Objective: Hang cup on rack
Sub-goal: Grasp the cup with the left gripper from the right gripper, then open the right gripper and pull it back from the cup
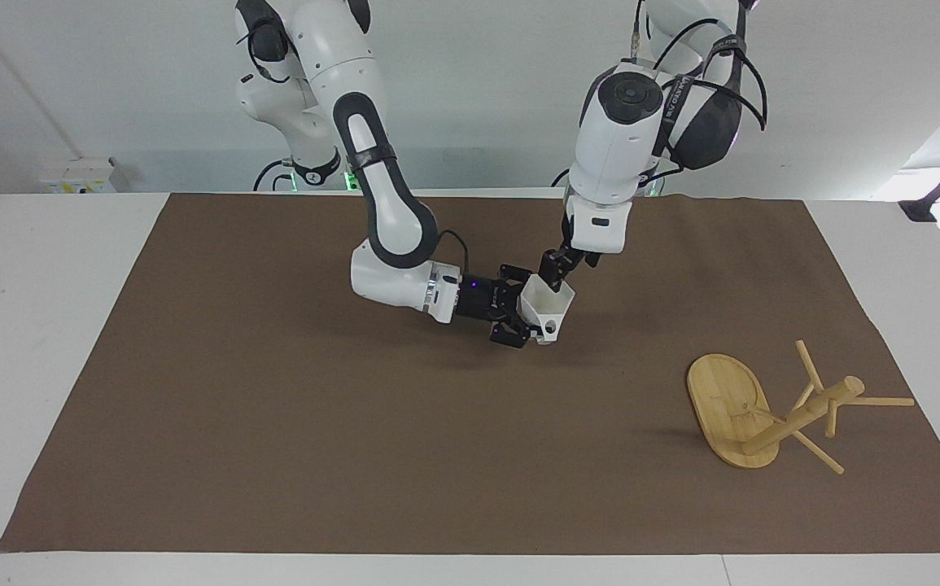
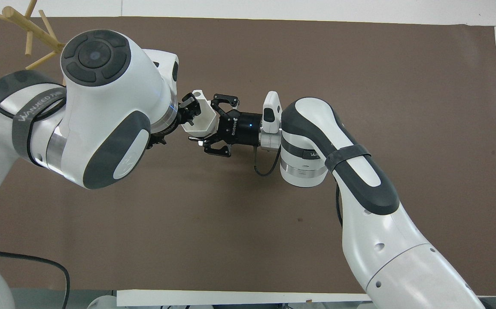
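The bamboo rack (image 2: 43, 37) has pegs that stick out from a slim post (image 2: 24, 22), so I expect it to rock a little when I push the cup onto a peg.
The white faceted cup (image 1: 547, 308) is held sideways over the middle of the brown mat, its mouth toward the left arm and its handle hanging down. My right gripper (image 1: 518, 317) is shut on the cup's base end; the cup also shows in the overhead view (image 2: 201, 121). My left gripper (image 1: 555, 275) is open, with one fingertip (image 2: 190, 108) at the cup's upper rim. The bamboo rack (image 1: 795, 415) stands upright toward the left arm's end of the table, farther from the robots than the cup. Only its post and pegs (image 2: 28, 28) show in the overhead view.
A brown mat (image 1: 274, 407) covers most of the white table (image 1: 38, 325). The rack's oval base (image 1: 726, 403) lies flat on the mat, its pegs pointing out to several sides. Both arms meet over the mat's centre.
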